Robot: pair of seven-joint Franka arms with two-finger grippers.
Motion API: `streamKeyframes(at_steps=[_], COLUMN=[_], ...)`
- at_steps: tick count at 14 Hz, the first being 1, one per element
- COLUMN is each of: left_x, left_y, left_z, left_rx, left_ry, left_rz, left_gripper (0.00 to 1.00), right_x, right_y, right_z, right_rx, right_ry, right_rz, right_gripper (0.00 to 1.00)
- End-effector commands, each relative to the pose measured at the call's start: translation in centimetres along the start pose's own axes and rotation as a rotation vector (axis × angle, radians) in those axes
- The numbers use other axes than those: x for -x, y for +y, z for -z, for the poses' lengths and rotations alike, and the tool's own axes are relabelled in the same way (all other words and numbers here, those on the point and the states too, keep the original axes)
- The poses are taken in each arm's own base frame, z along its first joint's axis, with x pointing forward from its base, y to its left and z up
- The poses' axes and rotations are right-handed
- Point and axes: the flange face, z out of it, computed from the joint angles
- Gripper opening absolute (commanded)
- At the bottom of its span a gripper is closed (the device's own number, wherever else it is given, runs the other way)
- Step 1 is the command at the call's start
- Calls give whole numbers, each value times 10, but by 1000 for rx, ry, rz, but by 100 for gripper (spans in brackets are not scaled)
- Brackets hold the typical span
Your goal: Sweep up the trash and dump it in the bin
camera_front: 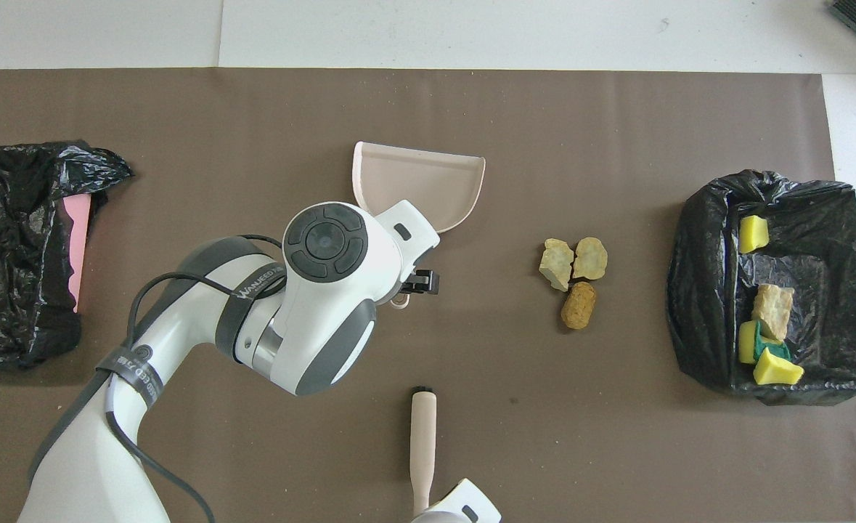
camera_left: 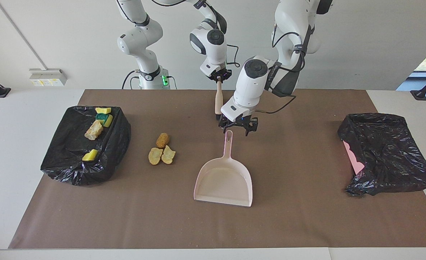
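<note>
My gripper will tip the pink dustpan, and the trash lumps (camera_front: 583,264) will then slide out cleanly, because the dustpan is smooth inside with an open straight edge (camera_front: 422,152).
Three golden-brown trash lumps (camera_left: 161,150) (camera_front: 574,276) lie together on the brown mat, between the pink dustpan (camera_left: 224,180) (camera_front: 428,178) and the black-lined bin (camera_left: 117,144) (camera_front: 696,290). The bin holds yellow sponge scraps and one bread lump. My left gripper (camera_left: 238,127) (camera_front: 414,283) hangs open just over the end of the dustpan's handle; whether it touches the handle I cannot tell. My right gripper (camera_left: 218,76) is shut on the handle end of the cream brush (camera_left: 218,103) (camera_front: 423,443). The brush's black bristles point toward the dustpan.
A crumpled black bag (camera_left: 386,151) (camera_front: 14,247) with a pink edge showing lies at the left arm's end of the table. The brown mat (camera_left: 306,224) is otherwise bare. White tabletop surrounds the mat.
</note>
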Motion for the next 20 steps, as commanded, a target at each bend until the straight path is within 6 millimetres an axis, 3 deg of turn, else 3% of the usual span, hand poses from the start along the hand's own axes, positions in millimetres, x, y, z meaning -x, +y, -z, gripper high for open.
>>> streamKeyframes(at_steps=[1,4,7,8,10,11,14,16,18,20], left_x=[-8,-12,-17,-21,-21,-20,-18,-17,-17,-19], left_y=[0,8,6,7,13,12,19,18,16,11], left_z=[-16,-45,-46,-44,-41,-41,-41,-43,-44,-39], left_rx=[16,23,17,21,23,20,17,16,11,1], left_ry=[15,26,31,36,38,36,45,40,36,25], left_rz=[18,18,4,6,1,-2,-22,-22,-40,-104], left_gripper=[100,100,100,94,26,0,0,0,0,0], right_x=[6,8,-3,-12,-32,-42,-81,-105,-125,-151], right_y=[10,33,72,89,125,144,208,243,268,279], right_z=[17,46,80,92,115,125,152,157,157,141], right_rx=[1,78,153,164,168,169,203,249,315,367], right_ry=[26,50,59,56,43,40,51,67,80,56], right_rz=[-11,11,15,19,9,12,51,70,113,131], right_gripper=[0,0,0,0,0,0,0,0,0,0])
